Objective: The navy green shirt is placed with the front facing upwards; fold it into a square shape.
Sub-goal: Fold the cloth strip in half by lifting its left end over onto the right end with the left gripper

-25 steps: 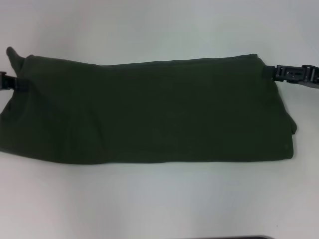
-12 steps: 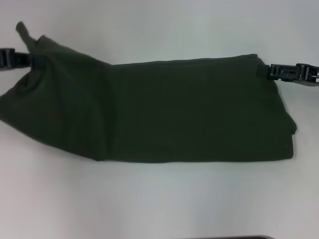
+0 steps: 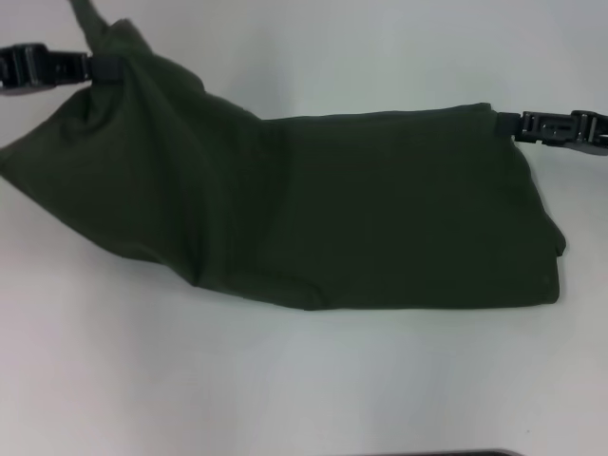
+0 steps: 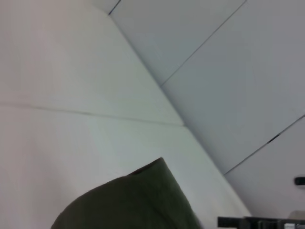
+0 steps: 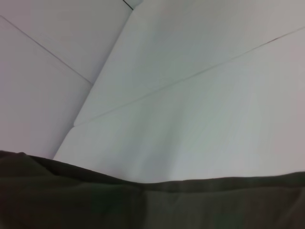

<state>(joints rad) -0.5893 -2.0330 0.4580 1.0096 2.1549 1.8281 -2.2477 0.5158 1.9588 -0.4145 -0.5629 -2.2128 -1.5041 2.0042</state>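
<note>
I keep carrying the shirt's raised end with my left gripper, as it is clear of its smooth, flat part (image 3: pixel 408 209), and let go at the corner (image 3: pixel 486 110) by my right gripper.
The dark green shirt (image 3: pixel 361 209) lies as a long folded band across the white table (image 3: pixel 304 380), plain side up, no lettering showing. My left gripper (image 3: pixel 95 68) is shut on the band's far left corner and holds it raised, so the left third slopes up off the table. A strip of cloth sticks up behind the grip. My right gripper (image 3: pixel 521 124) sits at the band's far right corner, touching its edge. The left wrist view shows a raised fold of the shirt (image 4: pixel 138 200) and, farther off, the right gripper (image 4: pixel 257 222). In the right wrist view the shirt (image 5: pixel 143 205) lies just below the camera.
White tabletop surrounds the shirt on all sides, with bare surface (image 3: pixel 285 47) behind it. A dark edge (image 3: pixel 437 453) shows at the bottom of the head view.
My left gripper has risen and moved to the right with the shirt's left corner, lifting more cloth off the table. The right gripper drew back slightly to the right, and the right corner stayed flat.
</note>
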